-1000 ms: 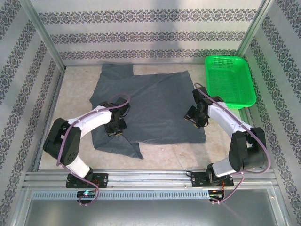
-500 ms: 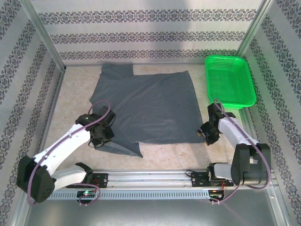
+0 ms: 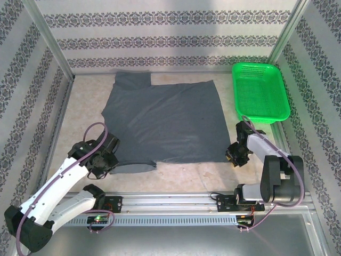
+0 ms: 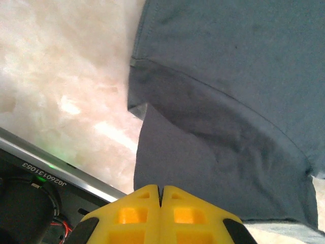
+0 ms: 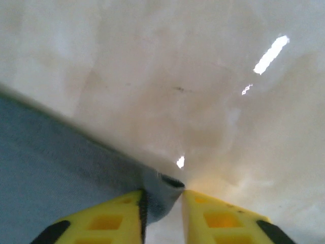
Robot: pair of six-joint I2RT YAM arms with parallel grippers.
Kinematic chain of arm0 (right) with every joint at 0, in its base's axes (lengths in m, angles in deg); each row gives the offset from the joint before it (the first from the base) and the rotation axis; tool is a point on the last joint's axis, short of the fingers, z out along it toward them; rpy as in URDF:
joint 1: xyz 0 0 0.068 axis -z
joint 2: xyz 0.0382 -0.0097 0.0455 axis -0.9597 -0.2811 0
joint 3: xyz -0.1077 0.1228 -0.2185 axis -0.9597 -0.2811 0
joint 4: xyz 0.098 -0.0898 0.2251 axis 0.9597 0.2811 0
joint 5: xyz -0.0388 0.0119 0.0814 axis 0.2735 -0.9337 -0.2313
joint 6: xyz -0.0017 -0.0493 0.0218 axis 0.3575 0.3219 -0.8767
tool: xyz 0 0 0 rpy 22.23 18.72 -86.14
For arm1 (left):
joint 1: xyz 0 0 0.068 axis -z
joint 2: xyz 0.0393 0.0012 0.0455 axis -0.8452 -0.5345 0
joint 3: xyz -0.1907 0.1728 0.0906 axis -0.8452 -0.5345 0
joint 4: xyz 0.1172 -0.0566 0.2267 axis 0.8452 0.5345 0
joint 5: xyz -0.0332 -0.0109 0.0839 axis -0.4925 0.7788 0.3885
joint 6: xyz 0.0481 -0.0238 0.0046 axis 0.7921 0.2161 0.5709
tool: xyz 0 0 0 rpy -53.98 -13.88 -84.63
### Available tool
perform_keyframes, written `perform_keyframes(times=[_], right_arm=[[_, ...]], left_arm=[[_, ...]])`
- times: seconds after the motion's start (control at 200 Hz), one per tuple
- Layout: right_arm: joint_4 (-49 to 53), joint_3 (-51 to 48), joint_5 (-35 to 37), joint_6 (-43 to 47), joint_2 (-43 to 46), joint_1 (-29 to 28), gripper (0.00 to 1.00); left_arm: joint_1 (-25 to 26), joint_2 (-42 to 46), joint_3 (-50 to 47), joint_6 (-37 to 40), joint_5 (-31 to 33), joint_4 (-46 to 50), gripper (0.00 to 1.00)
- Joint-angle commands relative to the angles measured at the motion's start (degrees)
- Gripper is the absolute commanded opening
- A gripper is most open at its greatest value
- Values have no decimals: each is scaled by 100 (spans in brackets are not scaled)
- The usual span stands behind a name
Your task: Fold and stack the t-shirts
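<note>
I have the near sleeve's edge (image 4: 155,179) in my left gripper and the t-shirt's body (image 3: 133,111) is flat ahead, so I should keep folding the sleeve over and let go of it there.
The dark slate-grey t-shirt (image 3: 170,122) lies spread flat in the middle of the table. My left gripper (image 3: 103,162) is at its near left corner. In the left wrist view the yellow fingers (image 4: 160,189) are pressed together at the edge of the sleeve flap (image 4: 203,168), shut on the cloth. My right gripper (image 3: 234,154) is low at the shirt's near right corner. Its fingers (image 5: 162,195) stand apart, and the curled hem corner (image 5: 165,185) sits between them against the left finger.
A green plastic basket (image 3: 260,90) stands at the back right, beside the shirt. The metal rail (image 3: 170,200) carrying the arm bases runs along the near edge, and its edge also appears in the left wrist view (image 4: 51,157). Patterned walls enclose the table.
Both arms drew back from over the shirt to its near corners. The left gripper moved left and nearer, and the near left flap shifted and curled up with it. The right gripper dropped to the near right corner.
</note>
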Motion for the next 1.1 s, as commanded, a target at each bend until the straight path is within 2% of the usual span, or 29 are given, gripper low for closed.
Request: perform_keyframes(times=[0.0, 0.065, 0.225, 0.43, 0.67, 0.829, 1.094], right_arm=[[-94, 95, 128, 200, -212, 32, 12], [-57, 89, 108, 202, -183, 32, 0], [87, 298, 112, 290, 288, -41, 0], [484, 1160, -115, 395, 178, -246, 0], [538, 2223, -224, 342, -594, -364, 0], [546, 3020, -154, 321, -1195, -387, 0], [567, 4108, -145, 219, -2223, -378, 0]], left_arm=[[57, 174, -27, -233, 246, 452, 0], [56, 250, 46, -255, 328, 421, 0], [55, 133, 501, -71, 636, -49, 0], [-185, -814, 1507, 695, 930, -1028, 0], [-1283, -1963, 2424, 1653, 244, -2361, 0], [-1600, -2774, 3158, 2243, 41, -2802, 0], [-2121, -3713, 3674, 2503, -128, -3347, 0]])
